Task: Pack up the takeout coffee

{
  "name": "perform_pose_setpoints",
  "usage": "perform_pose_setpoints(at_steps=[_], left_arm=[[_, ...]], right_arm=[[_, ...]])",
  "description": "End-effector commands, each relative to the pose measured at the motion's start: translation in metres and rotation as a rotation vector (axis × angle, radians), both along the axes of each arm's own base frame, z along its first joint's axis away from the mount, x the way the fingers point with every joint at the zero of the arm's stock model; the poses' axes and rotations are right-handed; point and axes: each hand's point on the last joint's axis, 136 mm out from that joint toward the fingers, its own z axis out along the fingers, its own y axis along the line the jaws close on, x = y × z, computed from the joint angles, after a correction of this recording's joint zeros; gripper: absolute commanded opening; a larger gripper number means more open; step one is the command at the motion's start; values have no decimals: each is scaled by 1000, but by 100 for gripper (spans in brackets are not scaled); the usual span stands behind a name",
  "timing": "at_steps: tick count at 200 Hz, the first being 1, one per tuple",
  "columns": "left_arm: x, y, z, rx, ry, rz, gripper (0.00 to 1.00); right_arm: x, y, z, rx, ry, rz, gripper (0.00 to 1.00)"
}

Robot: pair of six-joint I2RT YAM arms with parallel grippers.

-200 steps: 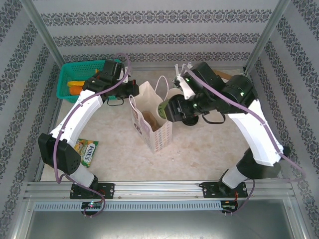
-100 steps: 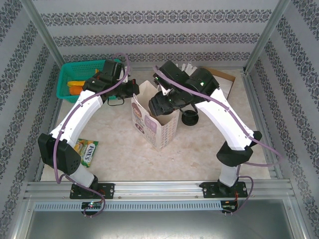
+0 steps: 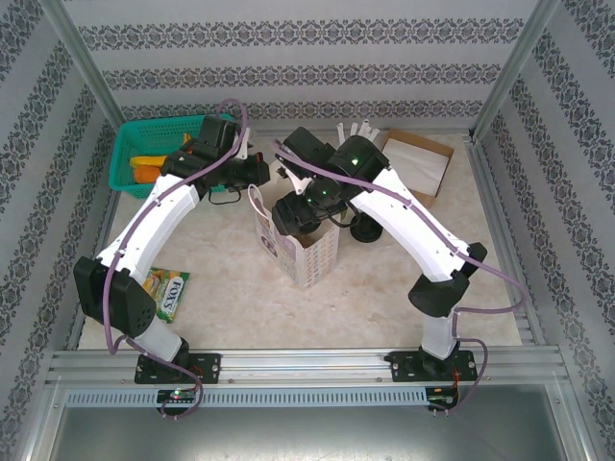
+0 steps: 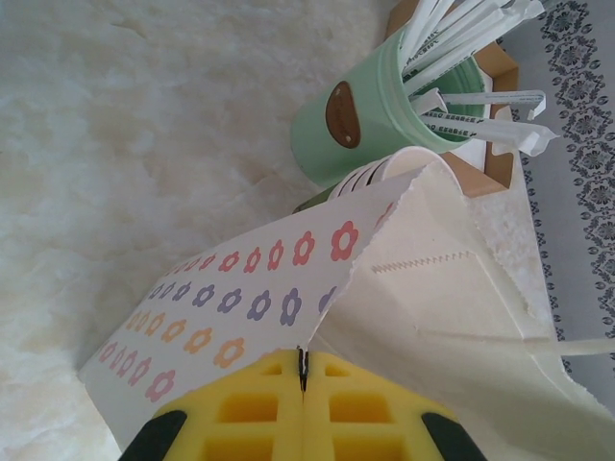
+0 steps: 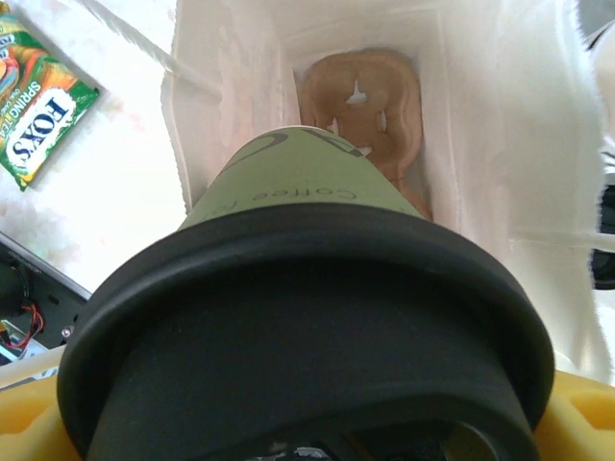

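Observation:
The green cup is hanging toward the candy packet's side of the brown cup holder. My right gripper should first move the cup to the middle over the holder and then lower it.
The takeout coffee, a green paper cup with a black lid, hangs bottom-first over the open mouth of the flower-print paper bag. My right gripper is shut on it, with yellow fingers showing at either side of the lid. A brown cardboard cup carrier lies at the bottom of the bag. My left gripper is shut on the bag's top edge at the back left and holds it upright.
A mint holder of wrapped straws and a stack of lidless cups stand behind the bag. Loose black lids and a brown box are to the right. A green basket is back left, a candy packet front left.
My right arm has swung left with the coffee, from beside the bag to over its open mouth. The left gripper has kept its hold on the bag's edge.

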Motion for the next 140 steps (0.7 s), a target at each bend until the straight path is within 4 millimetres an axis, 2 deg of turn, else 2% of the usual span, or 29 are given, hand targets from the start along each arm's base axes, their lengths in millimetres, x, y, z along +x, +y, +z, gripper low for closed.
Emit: perform_pose_setpoints(at_steps=[1, 35, 101, 140], left_arm=[[-3, -10, 13, -39, -50, -38, 0], [-4, -19, 12, -40, -90, -122, 0], [-5, -21, 15, -3, -163, -201, 0], [-5, -23, 18, -12, -164, -207, 0]], right_arm=[[3, 1, -1, 31, 7, 10, 76], [13, -10, -7, 0, -12, -42, 76], [26, -39, -18, -117, -60, -144, 76], [18, -32, -32, -173, -14, -69, 76]])
